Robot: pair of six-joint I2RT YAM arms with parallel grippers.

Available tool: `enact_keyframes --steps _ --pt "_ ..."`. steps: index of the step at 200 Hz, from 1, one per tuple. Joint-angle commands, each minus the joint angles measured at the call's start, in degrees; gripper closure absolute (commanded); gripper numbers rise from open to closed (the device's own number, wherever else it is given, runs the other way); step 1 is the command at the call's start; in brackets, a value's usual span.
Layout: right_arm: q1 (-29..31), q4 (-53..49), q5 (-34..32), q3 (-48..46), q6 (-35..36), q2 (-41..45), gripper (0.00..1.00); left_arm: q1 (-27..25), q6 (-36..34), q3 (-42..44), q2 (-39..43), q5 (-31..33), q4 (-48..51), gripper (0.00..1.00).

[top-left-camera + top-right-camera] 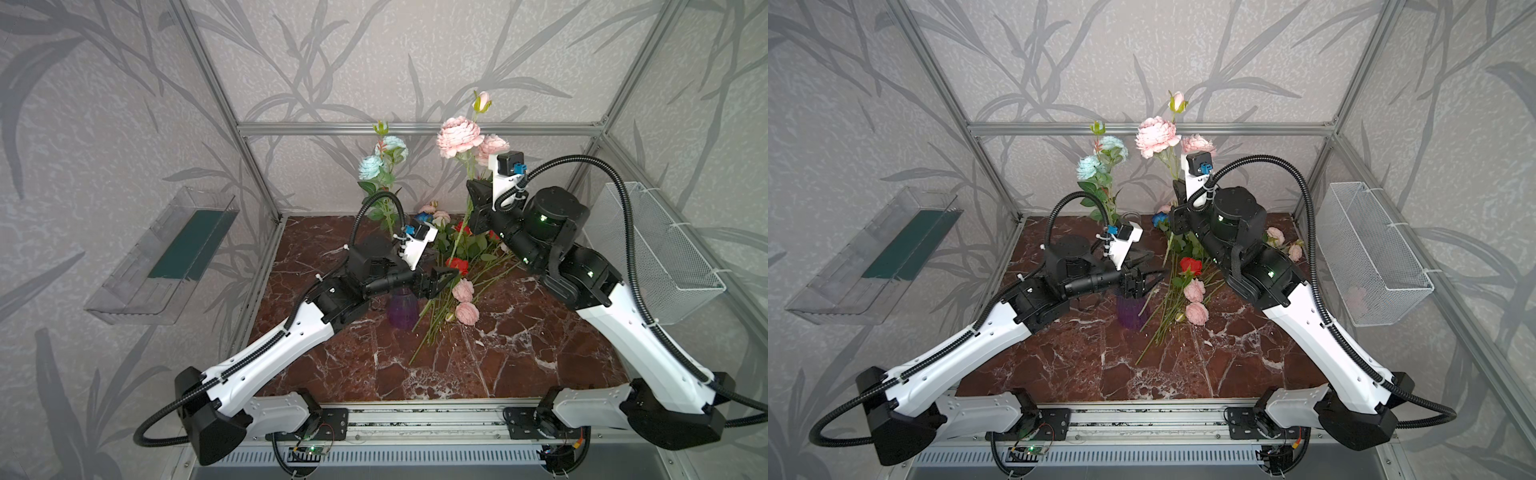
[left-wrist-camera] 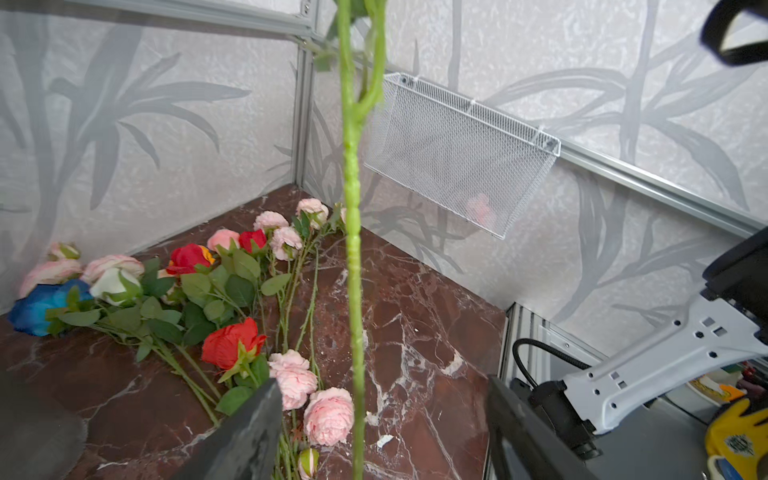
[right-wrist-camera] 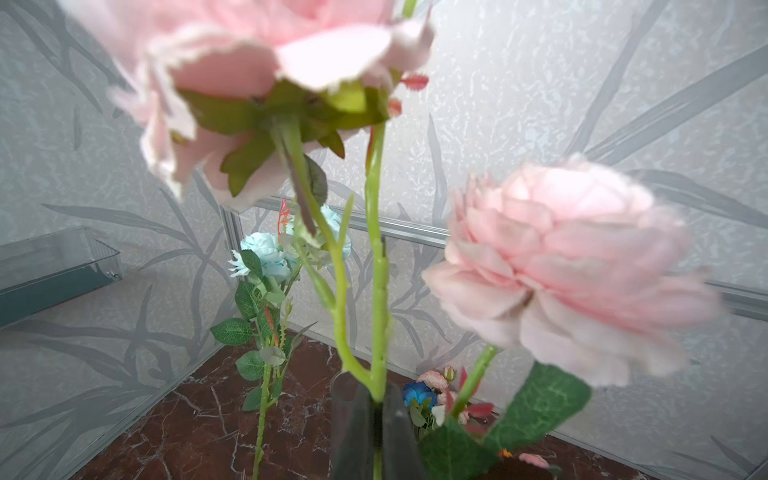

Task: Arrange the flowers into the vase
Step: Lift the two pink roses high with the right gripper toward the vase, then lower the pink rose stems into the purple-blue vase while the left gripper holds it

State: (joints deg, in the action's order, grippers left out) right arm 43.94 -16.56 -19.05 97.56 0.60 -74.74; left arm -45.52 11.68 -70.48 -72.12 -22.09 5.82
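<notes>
The lower stem (image 2: 357, 412) should go into my left gripper and then into the purple vase, since my right gripper holds the pink peony stem high (image 3: 376, 376) under its blooms.
My right gripper (image 3: 379, 415) is shut on the green stem of a pink peony branch (image 1: 459, 137) and holds it upright above the table. Its blooms (image 3: 561, 266) fill the right wrist view. My left gripper (image 2: 382, 386) is open, and that stem (image 2: 353, 249) runs between its fingers without touching them. In both top views the left gripper (image 1: 440, 279) hangs just above the purple vase (image 1: 402, 311). Pale teal flowers (image 1: 384, 156) stand upright behind the left arm, their lower stem hidden. More flowers (image 1: 463, 291), pink, red and blue, lie in a pile (image 2: 232, 345) on the marble table.
A white mesh basket (image 1: 660, 257) hangs on the right wall and a clear plastic tray (image 1: 166, 257) on the left wall. Loose stems (image 1: 432, 332) fan out toward the table's middle.
</notes>
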Motion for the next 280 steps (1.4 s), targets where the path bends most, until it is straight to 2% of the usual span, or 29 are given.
enact_keyframes --steps 1,7,15,24,43,57,82,101,123,144,177,209,229,244,262,280 --pt "0.52 1.18 0.59 -1.07 -1.16 1.46 1.0 -1.26 -0.87 -2.38 -2.03 1.28 -2.55 0.23" --pt "0.64 0.85 1.12 -1.26 -1.71 1.75 1.0 -1.51 -0.81 -2.38 -2.47 1.65 -3.36 0.23" --pt "0.7 1.08 1.61 -1.75 -2.06 2.26 1.0 -1.66 -0.7 -2.83 -3.29 1.98 -3.8 0.29" --pt "0.79 1.11 1.9 -2.27 -2.32 2.76 1.0 -1.83 -0.78 -3.69 -3.95 3.26 -3.31 0.43" --pt "0.79 0.3 2.79 -2.68 -3.29 3.49 1.0 -1.87 -0.45 -4.21 -4.48 5.76 -4.28 0.83" --pt "0.79 0.3 3.94 -3.45 -4.74 4.27 1.0 -1.87 -0.38 -3.35 -4.18 5.94 -6.71 1.0" --pt "0.79 -0.15 6.3 -4.31 -6.72 5.49 1.0 -1.91 -0.18 -2.78 -3.69 6.0 -8.94 1.0" --pt "0.79 -0.25 7.23 -4.81 -7.35 6.39 0.87 -1.91 -0.26 -2.41 -3.12 6.2 -9.77 1.0" --pt "0.79 0.24 7.96 -5.24 -7.77 7.22 0.66 -1.87 -0.25 -2.37 -2.69 6.85 -10.2 1.0" --pt "0.79 0.23 8.32 -5.31 -8.2 8.06 0.54 -1.86 0.0 -2.08 -2.26 8.31 -10.99 1.0" --pt "0.79 3.0 6.02 -8.16 -8.21 13.04 0.5 -1.81 -3.81 -3.92 -1.07 11.45 -7.69 1.0" --pt "0.79 5.6 1.28 -12.26 -8.25 19.17 0.46 -1.01 -9.65 -4.97 2.09 17.42 -6.24 1.0" --pt "0.66 4.74 -4.98 -15.05 -8.17 21.53 0.41 0.22 -11.83 -2.74 3.88 22.07 -9.15 1.0" --pt "-0.33 3.11 -7.95 -17.56 -8.79 22.26 0.38 1.89 -12.78 1.25 5.4 25.19 -14.93 1.0" --pt "-4.58 -1.14 -5.47 -19.75 -13.24 22.56 0.38 5.33 -11.21 5.85 6.11 24.78 -22.98 1.0" --pt "-11.11 -2.55 0.87 -22.43 -19.19 23.53 0.38 9.26 -6.54 5.47 4.62 21.39 -23.8 1.0"
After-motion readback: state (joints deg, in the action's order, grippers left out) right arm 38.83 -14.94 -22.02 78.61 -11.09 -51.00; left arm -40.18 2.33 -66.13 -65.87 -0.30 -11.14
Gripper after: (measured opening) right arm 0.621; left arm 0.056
